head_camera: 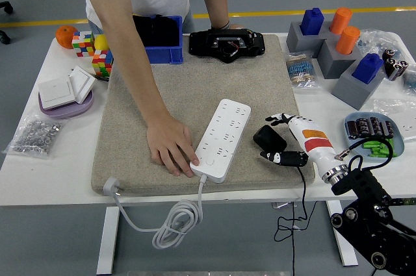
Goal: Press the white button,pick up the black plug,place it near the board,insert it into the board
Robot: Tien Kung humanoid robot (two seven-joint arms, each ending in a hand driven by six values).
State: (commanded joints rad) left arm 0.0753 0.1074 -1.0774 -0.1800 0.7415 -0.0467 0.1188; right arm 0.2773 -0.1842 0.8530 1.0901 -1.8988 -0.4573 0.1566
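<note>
The black cord [303,186] will trail along freely when I carry the black plug over, because slack loops [287,226] hang in sight below the front edge of the table.
A white power strip [221,138] lies on the grey felt mat [188,87], its white button [209,160] at the near end. A person's hand [170,149] lies flat on the mat, fingers touching the strip's near left corner. A black plug [268,137] sits on the mat right of the strip, its black cord hanging over the table's front edge. My right hand [284,141] is beside the plug, fingers spread around it without closing. The strip's white plug [110,186] lies at the mat's near left corner. My left arm is out of view.
A blue bin [157,34] and a black device [226,43] stand at the back. Grey blocks with blue and orange pegs [338,45] are at the back right. A blue dish of parts [376,132] is by my right arm. Cubes, a wall switch [62,89] and screws lie left.
</note>
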